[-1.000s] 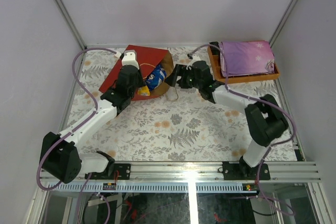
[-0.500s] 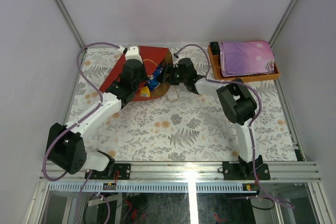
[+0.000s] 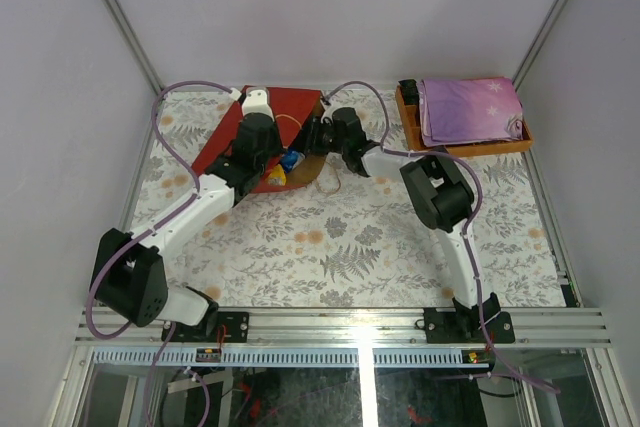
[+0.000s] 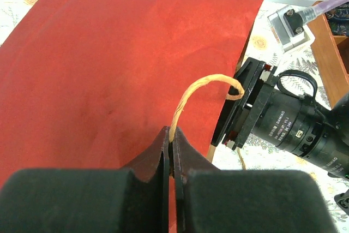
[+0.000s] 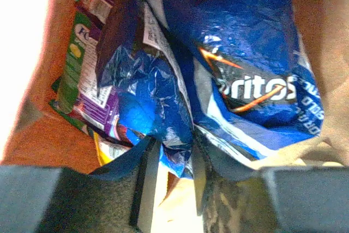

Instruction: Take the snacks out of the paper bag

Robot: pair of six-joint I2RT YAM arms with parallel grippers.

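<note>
The paper bag's red side (image 3: 297,103) is covering the blue Doritos bag, so my left gripper should pull the paper bag's handle loop (image 3: 290,118) back while my right gripper takes the Doritos bag out.
The red paper bag (image 3: 280,107) lies on its side at the back of the table, its mouth facing right. My left gripper (image 3: 277,139) is shut on the bag's tan handle loop (image 4: 191,88), pinched between the fingertips of that gripper (image 4: 172,137) above the red side (image 4: 109,64). My right gripper (image 3: 303,142) reaches into the mouth. Its jaws (image 5: 174,156) have closed in on the crumpled end of the blue Doritos bag (image 5: 256,53), whose foil fills the gap. A green Fox's pack (image 5: 73,58), a purple pack (image 5: 95,96) and a yellow pack (image 5: 101,148) lie deeper inside.
An orange wooden tray (image 3: 510,142) with a folded purple star-print cloth (image 3: 470,110) stands at the back right. The bag's other handle loop (image 3: 330,179) lies on the floral tablecloth. Grey walls close in the left, right and back.
My right gripper has moved left into the bag's mouth, and its jaws have narrowed around the blue packet. The left gripper shifted slightly toward the back, still holding the handle.
</note>
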